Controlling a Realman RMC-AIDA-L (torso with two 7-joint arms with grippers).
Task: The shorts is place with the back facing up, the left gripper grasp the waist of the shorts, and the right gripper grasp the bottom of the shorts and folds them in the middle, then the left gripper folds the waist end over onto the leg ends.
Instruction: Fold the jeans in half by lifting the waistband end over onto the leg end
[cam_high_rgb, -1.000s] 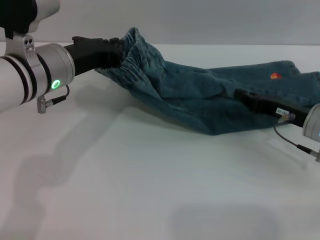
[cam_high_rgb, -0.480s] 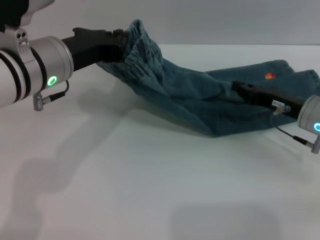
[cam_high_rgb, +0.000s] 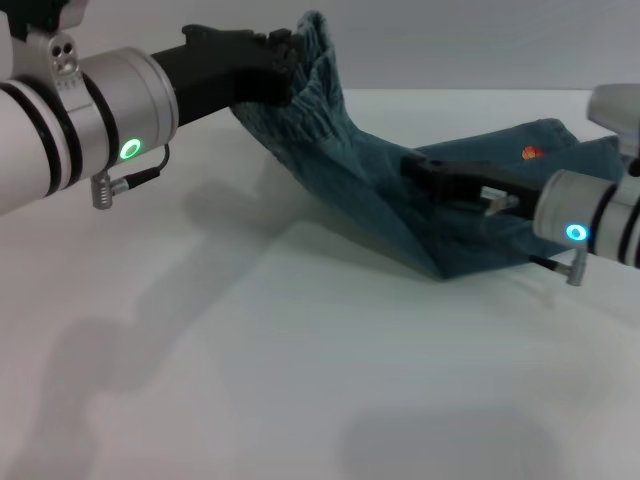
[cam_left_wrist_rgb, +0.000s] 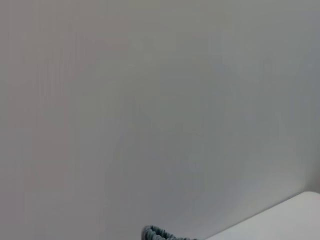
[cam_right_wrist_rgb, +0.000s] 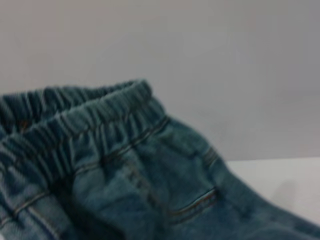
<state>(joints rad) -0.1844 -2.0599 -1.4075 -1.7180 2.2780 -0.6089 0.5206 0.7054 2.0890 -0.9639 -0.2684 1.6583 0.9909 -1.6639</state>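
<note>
Before I lay the waist down, I need to move my right gripper back past the leg ends (cam_high_rgb: 588, 150), because it is over the middle of the trousers (cam_high_rgb: 415, 226), where the waist has to fold over.
The faded blue denim trousers (cam_high_rgb: 380, 185) lie folded lengthwise on the white table (cam_high_rgb: 250, 360). Their ruffled waist (cam_high_rgb: 315, 70) is lifted off the table at the back left. My left gripper (cam_high_rgb: 288, 58), black on a silver arm, is shut on that waist. The waistband (cam_right_wrist_rgb: 85, 117) fills the right wrist view, with a back pocket (cam_right_wrist_rgb: 192, 202) below it. A strip of the waistband (cam_left_wrist_rgb: 160, 233) edges the left wrist view. My right gripper (cam_high_rgb: 412, 166) rests low over the middle of the trousers. The leg ends (cam_high_rgb: 565, 130) lie at the far right by an orange ball print (cam_high_rgb: 533, 153).
A plain grey wall (cam_high_rgb: 450, 40) stands behind the table. The right arm's silver wrist (cam_high_rgb: 590, 215) with a blue light and a thin grey cable (cam_high_rgb: 548, 265) hangs over the table's right side.
My left gripper has carried the waist up and to the right. My right gripper has slid left along the trousers toward their middle.
</note>
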